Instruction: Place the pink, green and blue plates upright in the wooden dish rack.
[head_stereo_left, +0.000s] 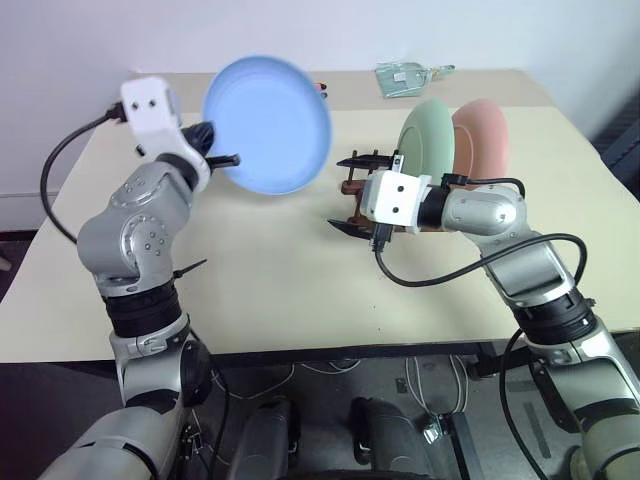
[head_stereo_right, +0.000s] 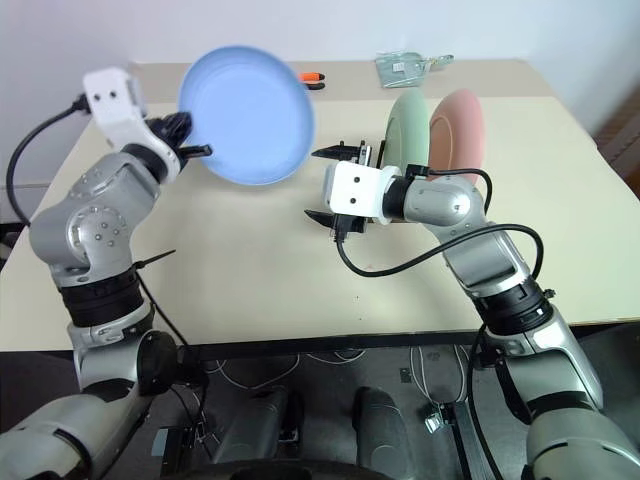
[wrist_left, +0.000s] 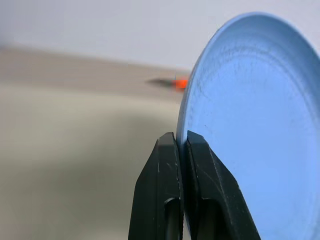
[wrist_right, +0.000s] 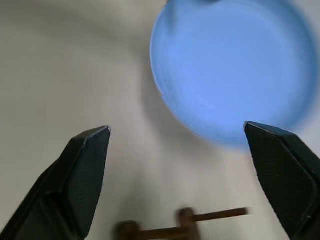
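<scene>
The blue plate (head_stereo_left: 266, 124) is in my left gripper, away from the wooden dish rack, so my right gripper should grab the plate's free rim (head_stereo_left: 322, 160) before it sets the plate upright.
My left gripper (head_stereo_left: 222, 152) is shut on the rim of the blue plate (head_stereo_left: 268, 125) and holds it upright above the table's left half. The left wrist view has both black fingers (wrist_left: 167, 165) pinching that rim (wrist_left: 186, 120). The green plate (head_stereo_left: 430, 140) and the pink plate (head_stereo_left: 485, 135) stand upright side by side in the wooden dish rack (head_stereo_left: 350, 186), most of it hidden by my right hand. My right gripper (head_stereo_left: 352, 193) is open with nothing between its fingers, just in front of the rack's near end (wrist_right: 185, 225) and facing the blue plate (wrist_right: 235, 65).
An orange-handled tool (head_stereo_right: 312, 77) and a clear plastic dustpan (head_stereo_left: 405, 75) lie at the far side of the beige table (head_stereo_left: 280, 290). The table's front edge runs just below my arms.
</scene>
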